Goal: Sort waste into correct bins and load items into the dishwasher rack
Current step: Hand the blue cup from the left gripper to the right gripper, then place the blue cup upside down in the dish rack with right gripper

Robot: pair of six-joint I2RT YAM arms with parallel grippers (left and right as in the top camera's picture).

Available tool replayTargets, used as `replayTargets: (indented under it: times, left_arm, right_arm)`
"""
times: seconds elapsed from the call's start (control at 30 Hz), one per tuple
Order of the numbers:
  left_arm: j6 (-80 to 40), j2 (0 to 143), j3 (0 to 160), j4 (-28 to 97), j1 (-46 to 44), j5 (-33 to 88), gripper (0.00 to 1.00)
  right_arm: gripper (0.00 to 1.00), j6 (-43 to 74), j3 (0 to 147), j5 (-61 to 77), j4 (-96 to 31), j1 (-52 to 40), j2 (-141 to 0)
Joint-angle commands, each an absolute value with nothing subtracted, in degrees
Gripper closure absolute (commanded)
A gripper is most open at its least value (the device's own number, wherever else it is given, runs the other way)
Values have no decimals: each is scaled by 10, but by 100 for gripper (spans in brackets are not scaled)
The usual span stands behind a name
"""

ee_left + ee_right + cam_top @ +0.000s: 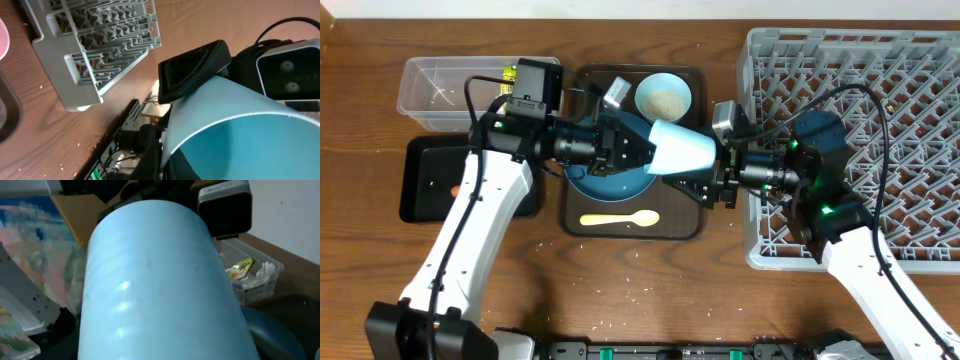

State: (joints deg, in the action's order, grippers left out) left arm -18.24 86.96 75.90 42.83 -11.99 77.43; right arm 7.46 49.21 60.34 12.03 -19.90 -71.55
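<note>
The robot's left gripper is holding the blue cup's rim (pixel 656 148), away from the dishwasher rack, so the right gripper should grip the cup's base (pixel 710 154) and lower the cup to the rack with its opening down.
A small blue cup (pixel 682 148) hangs on its side above the dark blue plate (pixel 605 183), between my two grippers. My left gripper (pixel 642 152) is shut on the cup's rim, with the teal inside (pixel 260 150) facing its camera. My right gripper (pixel 712 172) is at the cup's base, and one of its black fingers (pixel 195 70) lies flat on the outer wall. In the right wrist view the cup (pixel 155 290) fills the frame and hides the fingers. The light blue bowl (pixel 663 97) holds rice. The pale yellow spoon (pixel 620 219) lies on the brown tray (pixel 685 228).
The grey dishwasher rack (pixel 860 60) stands at the right. The clear tub (pixel 445 95) at back left holds the yellow-green packet (pixel 241 267) and white napkin (pixel 262 270). The black tray (pixel 420 165) holds the orange food piece (pixel 455 190). A pink cup's edge (pixel 2 37) shows. Rice grains (pixel 610 322) dot the table.
</note>
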Motion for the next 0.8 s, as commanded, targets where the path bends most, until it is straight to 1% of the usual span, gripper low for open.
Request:
replayTargets:
  times: [0.0, 0.1, 0.27, 0.33, 0.4, 0.43, 0.5, 0.6, 0.7, 0.77]
  left_arm:
    - [-183, 864, 769, 428, -125, 801, 94]
    - [-183, 864, 769, 428, -126, 801, 94]
    - [-183, 864, 769, 428, -126, 802, 94]
    - [-183, 864, 769, 428, -126, 801, 94]
    - [-183, 864, 769, 428, -126, 801, 94]
    - [-182, 864, 769, 428, -126, 801, 94]
    - [-182, 864, 769, 428, -126, 801, 94]
    - [-182, 864, 769, 428, -126, 800, 94]
    - [-180, 864, 769, 428, -125, 794, 93]
    - [-180, 864, 769, 428, -126, 782, 87]
  right_arm:
    - [37, 84, 500, 589, 133, -202, -719]
    - [37, 91, 500, 589, 149, -196, -719]
    - [19, 107, 500, 590, 175, -177, -719]
    - [16, 107, 500, 590, 176, -171, -719]
    - [16, 107, 500, 590, 175, -167, -719]
    - [17, 107, 500, 590, 174, -166, -719]
    - [23, 107, 500, 590, 174, -165, -719]
    - [35, 107, 500, 590, 175, -165, -719]
    - [38, 107, 500, 590, 179, -161, -719]
    - [40, 114, 500, 590, 180, -154, -717]
